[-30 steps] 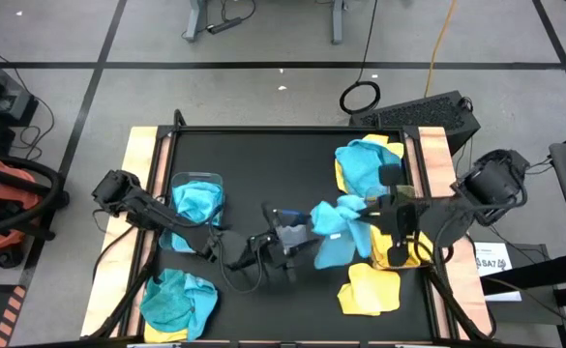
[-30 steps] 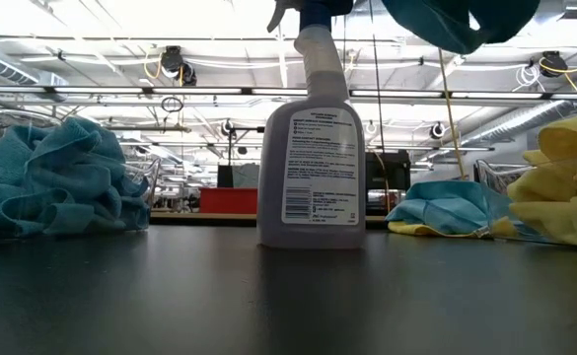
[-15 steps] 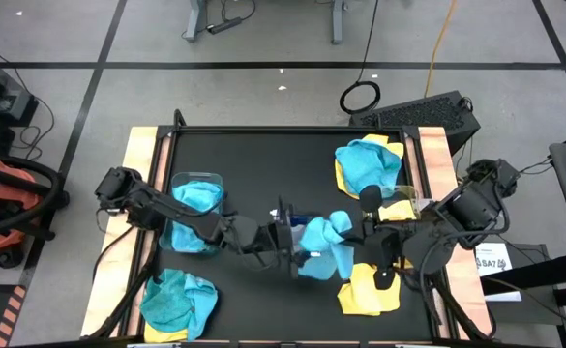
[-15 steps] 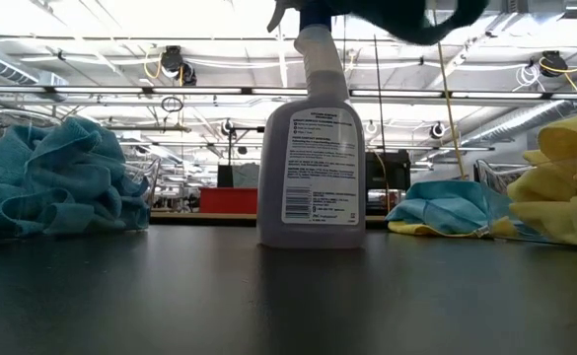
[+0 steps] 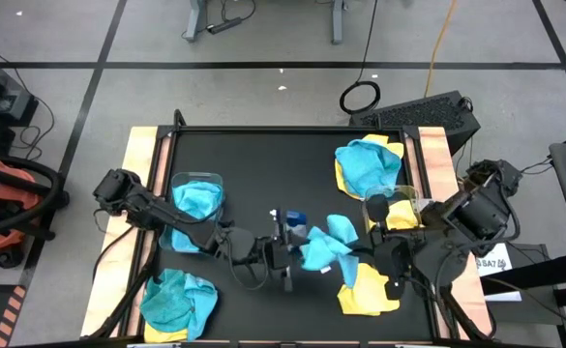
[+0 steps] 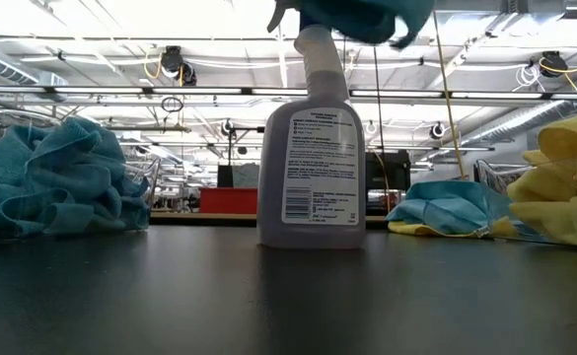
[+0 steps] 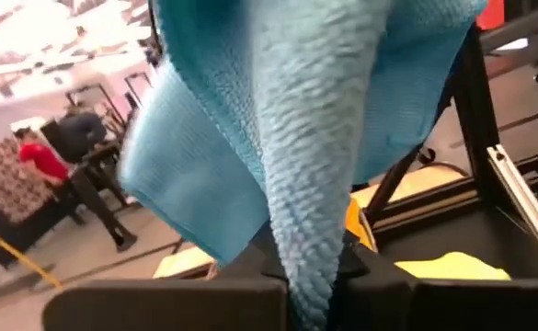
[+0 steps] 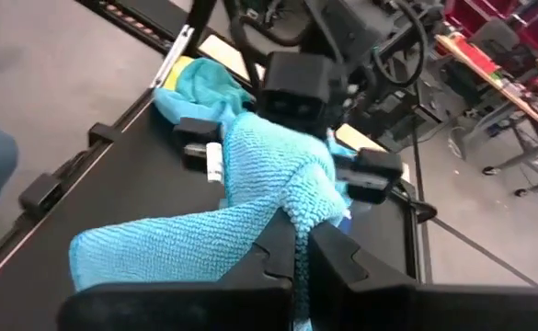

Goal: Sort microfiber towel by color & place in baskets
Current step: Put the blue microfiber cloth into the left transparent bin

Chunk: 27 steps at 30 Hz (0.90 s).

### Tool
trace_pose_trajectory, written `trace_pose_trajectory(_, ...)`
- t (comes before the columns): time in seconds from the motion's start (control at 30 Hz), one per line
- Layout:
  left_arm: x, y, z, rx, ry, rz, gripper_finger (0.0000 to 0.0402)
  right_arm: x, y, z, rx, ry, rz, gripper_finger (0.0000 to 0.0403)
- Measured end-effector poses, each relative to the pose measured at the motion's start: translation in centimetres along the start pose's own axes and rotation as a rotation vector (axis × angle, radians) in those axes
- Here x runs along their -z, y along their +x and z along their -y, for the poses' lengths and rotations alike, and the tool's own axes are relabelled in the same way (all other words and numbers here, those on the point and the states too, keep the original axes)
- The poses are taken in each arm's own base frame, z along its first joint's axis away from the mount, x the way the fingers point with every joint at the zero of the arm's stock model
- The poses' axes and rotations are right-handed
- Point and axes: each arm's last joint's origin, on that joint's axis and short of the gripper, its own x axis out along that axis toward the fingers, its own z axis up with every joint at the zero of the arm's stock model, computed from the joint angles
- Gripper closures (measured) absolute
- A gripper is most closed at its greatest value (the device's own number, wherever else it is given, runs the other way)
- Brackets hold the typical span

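The robot's right gripper is holding an end of the teal-blue towel (image 5: 345,238), far from the teal basket (image 5: 196,208), so it should let go and the left gripper should take the towel there.
One teal-blue microfiber towel (image 5: 326,242) hangs in the air between my two grippers, above the spray bottle (image 6: 310,168). My left gripper (image 5: 297,256) reaches in from the table's left and is shut on the towel's left end. My right gripper (image 5: 360,259) reaches in from the right and is shut on its right end. A clear basket (image 5: 197,182) at the left holds a teal towel. A second clear basket (image 5: 399,200) at the right holds something yellow. My left gripper pinches a bunched fold of the towel (image 7: 307,241) between its two fingers, coming roughly level from the table's left. The cloth is lifted clear and spreads away beyond the fingers. My right gripper pinches a bunched fold at the towel's other end (image 8: 298,210) between its two fingers, coming from the table's right. The towel is clear of the table, and a loose flap (image 8: 149,244) trails off to one side.
The grey spray bottle (image 5: 290,220) stands upright mid-table under the towel. A teal and yellow pile (image 5: 368,164) lies at the far right. Yellow towels (image 5: 370,290) lie at the near right, and a teal towel over yellow (image 5: 176,300) at the near left.
My right gripper has carried the teal towel toward the table's left and near edge, over the spray bottle. My left gripper has moved right to meet it and taken hold of the towel's left end.
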Motion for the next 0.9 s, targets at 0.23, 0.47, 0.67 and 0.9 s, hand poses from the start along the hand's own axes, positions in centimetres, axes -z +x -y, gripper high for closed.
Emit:
trace_pose_trajectory(0.23, -1.6, -1.1, 0.2, -0.055, 0.067, 0.048, 0.0394, 0.5, -0.7, -1.3, -0.139, 0.040, -0.033, 0.0403)
trace_pose_trajectory(0.47, -4.1, -2.6, -0.9, -0.067, 0.060, 0.118, 0.0396, 1.3, 0.4, -2.4, -0.183, 0.073, -0.085, 0.0363)
trace_pose_trajectory(0.67, -6.0, -3.8, -1.3, -0.054, 0.139, 0.093, 0.0396, 2.3, 1.8, -3.4, -0.132, 0.043, -0.140, 0.0253)
trace_pose_trajectory(0.9, -8.0, -7.3, -2.3, -0.111, 0.316, -0.182, 0.0397, 3.0, 1.9, -3.8, -0.126, 0.124, -0.196, 0.0159)
